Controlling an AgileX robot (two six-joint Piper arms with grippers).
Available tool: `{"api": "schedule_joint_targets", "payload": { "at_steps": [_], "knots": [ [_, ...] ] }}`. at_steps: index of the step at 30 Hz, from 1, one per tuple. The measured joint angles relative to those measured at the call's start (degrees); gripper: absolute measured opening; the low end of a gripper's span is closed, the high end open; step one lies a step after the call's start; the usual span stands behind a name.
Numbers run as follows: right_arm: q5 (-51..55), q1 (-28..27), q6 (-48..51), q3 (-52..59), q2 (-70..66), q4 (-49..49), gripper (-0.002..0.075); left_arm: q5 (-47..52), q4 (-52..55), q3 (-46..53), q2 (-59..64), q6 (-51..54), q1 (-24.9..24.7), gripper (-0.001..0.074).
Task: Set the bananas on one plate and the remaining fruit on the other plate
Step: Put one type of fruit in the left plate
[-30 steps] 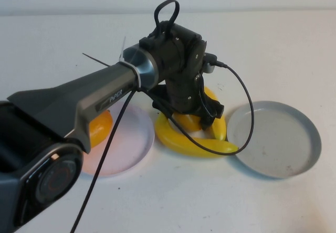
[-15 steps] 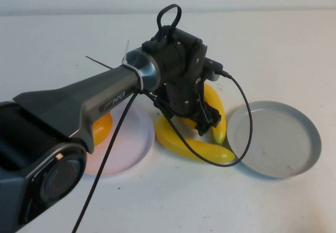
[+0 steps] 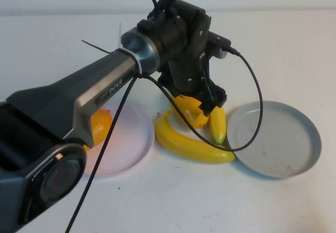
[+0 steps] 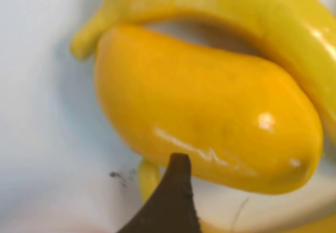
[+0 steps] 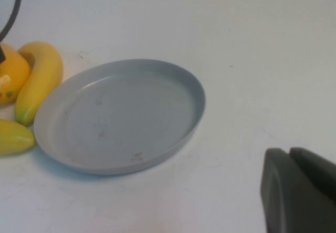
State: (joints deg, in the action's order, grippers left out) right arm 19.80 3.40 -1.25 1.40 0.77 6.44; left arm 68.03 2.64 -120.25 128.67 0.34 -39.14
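Observation:
The mango-like fruit's long side (image 4: 226, 162) is lying across the opening of my left gripper. Next, I move back, turn my left gripper and grab the fruit across its middle (image 4: 207, 109).
My left gripper (image 3: 198, 111) is open and empty just above a plump orange-yellow mango-like fruit (image 3: 188, 107), which lies on the table between the two bananas. One finger (image 4: 177, 180) shows against the fruit (image 4: 210, 117) in the left wrist view. One banana (image 3: 191, 144) lies in front on the table, the other banana (image 3: 218, 124) lies beside the grey plate (image 3: 294, 157), which holds nothing. The second mango-like fruit (image 3: 100, 128) lies on the pale pink plate (image 3: 131, 146). My right gripper (image 5: 290, 191) is shut and empty, low over the table to the right of the grey plate (image 5: 121, 117).
The left arm's body and its black cable (image 3: 252, 107) hang over the middle of the table and hide part of the pink plate. White table surface lies in front of and behind the plates.
My left gripper has risen from between the bananas without the mango-like fruit and shifted slightly away from me. The bananas stay on the table.

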Motion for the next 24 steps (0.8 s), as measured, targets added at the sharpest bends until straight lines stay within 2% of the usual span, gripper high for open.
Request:
{"api": "schedule_joint_targets", "payload": {
  "at_steps": [8, 11, 19, 24],
  "knots": [
    [0.0, 0.0, 0.0, 0.0, 0.0, 0.0, -0.0017, 2.4, -1.1, -1.8, 0.0, 34.3, 0.5, 0.0669],
    [0.0, 0.0, 0.0, 0.0, 0.0, 0.1, -0.0017, 2.5, -4.4, -1.8, 0.0, 42.1, 1.8, 0.0669],
    [0.0, 0.0, 0.0, 0.0, 0.0, 0.1, -0.0017, 2.5, -6.6, -1.8, 0.0, 53.6, 6.8, 0.0669],
    [0.0, 0.0, 0.0, 0.0, 0.0, 0.2, -0.0017, 2.5, -9.5, -1.8, 0.1, 65.9, 9.2, 0.0669]
  ]
}}
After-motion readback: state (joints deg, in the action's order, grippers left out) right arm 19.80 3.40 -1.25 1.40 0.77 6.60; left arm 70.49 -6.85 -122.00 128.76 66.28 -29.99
